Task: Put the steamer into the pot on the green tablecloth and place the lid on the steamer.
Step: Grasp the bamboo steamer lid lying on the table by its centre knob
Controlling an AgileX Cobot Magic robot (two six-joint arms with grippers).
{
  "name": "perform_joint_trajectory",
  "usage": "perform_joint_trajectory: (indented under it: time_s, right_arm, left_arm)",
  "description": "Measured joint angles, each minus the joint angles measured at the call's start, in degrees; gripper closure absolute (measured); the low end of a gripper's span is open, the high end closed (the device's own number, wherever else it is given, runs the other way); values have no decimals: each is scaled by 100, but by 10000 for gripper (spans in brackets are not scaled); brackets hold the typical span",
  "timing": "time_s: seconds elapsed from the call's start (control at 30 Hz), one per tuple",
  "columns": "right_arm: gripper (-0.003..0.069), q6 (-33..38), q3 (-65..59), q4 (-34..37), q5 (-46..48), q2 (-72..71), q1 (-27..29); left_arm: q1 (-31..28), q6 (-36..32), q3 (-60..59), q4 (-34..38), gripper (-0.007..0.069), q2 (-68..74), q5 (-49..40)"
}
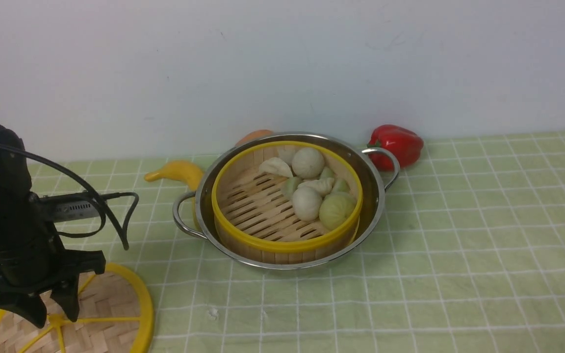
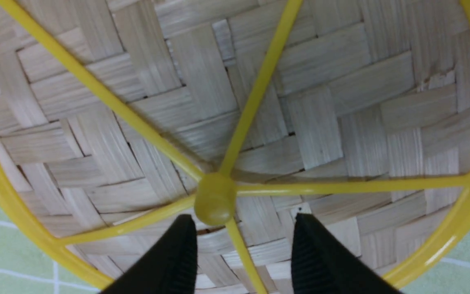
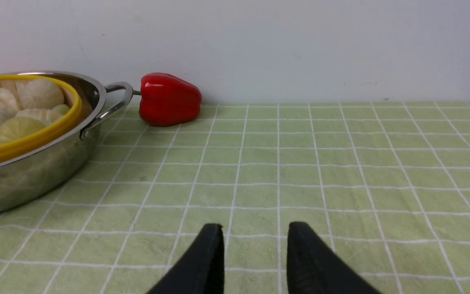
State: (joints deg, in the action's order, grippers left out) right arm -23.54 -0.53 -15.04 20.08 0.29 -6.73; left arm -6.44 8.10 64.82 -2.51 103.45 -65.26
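Observation:
The buns and dumplings (image 1: 319,194) are lower than the steamer's yellow rim, so I expect the lid (image 1: 65,315) to sit level over the steamer and cover them when I lower it.
The steamer (image 1: 263,206), a bamboo basket with a yellow rim and dumplings and buns on one side, sits inside the shiny pot (image 1: 373,196) on the green tablecloth (image 1: 459,245). The lid (image 1: 111,299), a woven disc with yellow spokes, lies flat on the cloth at the front left. My left gripper (image 1: 53,314) hangs just above it, open. In the left wrist view its fingertips (image 2: 186,222) stand on either side of one spoke, next to the hub (image 2: 215,199). My right gripper (image 3: 255,228) is open over bare cloth, to the right of the pot (image 3: 27,179).
A red bell pepper (image 1: 400,143) lies against the wall by the pot's right handle. A yellow banana-like fruit (image 1: 179,172) lies by the left handle, and something orange (image 1: 255,136) shows behind the pot. A white wall bounds the back.

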Motion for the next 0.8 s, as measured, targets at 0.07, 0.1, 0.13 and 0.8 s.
perform_joint_trajectory:
  time_s: [0.07,0.1,0.13,0.8]
  right_arm:
    - [417,0,0,0,0,0,0]
    - [417,0,0,0,0,0,0]
    - [417,0,0,0,0,0,0]
    - [417,0,0,0,0,0,0]
  left_arm:
    - [0,61,0,-117,320,70,0]
    - [0,122,0,-179,320,116,0]
    - [0,158,0,-220,320,133,0]
    - [0,296,0,-237,518,177,100]
